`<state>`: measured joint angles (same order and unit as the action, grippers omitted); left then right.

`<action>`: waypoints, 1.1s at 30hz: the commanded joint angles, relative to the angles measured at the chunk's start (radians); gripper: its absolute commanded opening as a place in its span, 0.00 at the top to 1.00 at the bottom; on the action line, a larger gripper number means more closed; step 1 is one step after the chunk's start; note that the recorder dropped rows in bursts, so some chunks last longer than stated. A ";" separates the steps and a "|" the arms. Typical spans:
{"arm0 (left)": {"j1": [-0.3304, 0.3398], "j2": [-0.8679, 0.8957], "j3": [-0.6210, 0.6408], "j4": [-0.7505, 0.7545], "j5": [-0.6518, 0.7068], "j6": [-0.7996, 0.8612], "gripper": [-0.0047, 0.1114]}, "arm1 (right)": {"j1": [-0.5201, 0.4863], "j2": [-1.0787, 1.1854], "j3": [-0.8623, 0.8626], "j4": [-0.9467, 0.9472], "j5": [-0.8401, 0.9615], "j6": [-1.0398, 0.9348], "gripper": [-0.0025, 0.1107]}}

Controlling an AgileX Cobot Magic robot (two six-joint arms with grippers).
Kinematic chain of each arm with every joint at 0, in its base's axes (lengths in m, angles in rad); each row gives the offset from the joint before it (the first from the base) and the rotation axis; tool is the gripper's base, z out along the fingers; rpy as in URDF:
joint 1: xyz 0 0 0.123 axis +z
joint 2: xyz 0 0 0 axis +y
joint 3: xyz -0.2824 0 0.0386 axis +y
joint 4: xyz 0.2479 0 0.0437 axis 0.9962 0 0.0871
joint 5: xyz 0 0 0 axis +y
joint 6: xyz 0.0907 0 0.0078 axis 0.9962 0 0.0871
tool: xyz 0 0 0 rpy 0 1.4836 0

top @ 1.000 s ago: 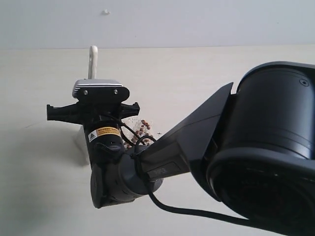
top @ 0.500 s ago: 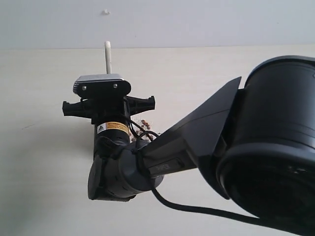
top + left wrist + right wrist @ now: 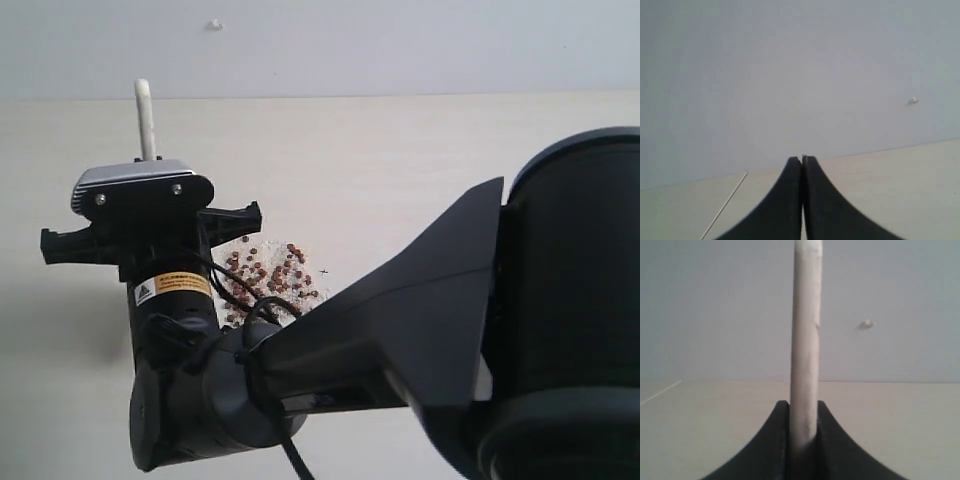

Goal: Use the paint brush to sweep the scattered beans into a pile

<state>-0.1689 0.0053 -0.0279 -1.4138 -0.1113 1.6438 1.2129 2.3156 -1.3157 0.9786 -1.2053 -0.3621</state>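
Observation:
Next, I turn and tilt the paint brush with my right gripper to bring its bristles to the beans' near edge (image 3: 234,318), because the paint brush stands upright (image 3: 146,122) beside the beans.
The paint brush shows only as a pale handle (image 3: 806,340) standing upright between the fingers of my right gripper (image 3: 803,405), which is shut on it. In the exterior view the handle's tip (image 3: 144,118) pokes up behind the right arm's wrist camera housing (image 3: 140,190); the bristles and metal band are hidden by the arm. The beans (image 3: 268,278), reddish-brown and mixed with white crumbs, lie clustered on the table just right of that wrist. My left gripper (image 3: 802,159) is shut on nothing, facing the wall above the table edge.
The pale table (image 3: 450,170) runs back to a grey wall with a small white mark (image 3: 215,24). The right arm's dark bulk (image 3: 560,330) fills the lower right of the exterior view and hides the table beneath it.
The right wrist and brush handle shifted a little right, then swung left. The beans, mostly hidden behind the wrist before, now show as a cluster to its right.

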 commanded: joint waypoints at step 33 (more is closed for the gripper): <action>-0.006 -0.005 0.004 0.002 0.009 -0.003 0.96 | 0.007 -0.127 0.002 0.214 0.399 -0.272 0.98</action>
<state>-0.1689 0.0053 -0.0279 -1.4138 -0.1113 1.6438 1.2223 2.1953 -1.3157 1.1520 -0.8086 -0.5590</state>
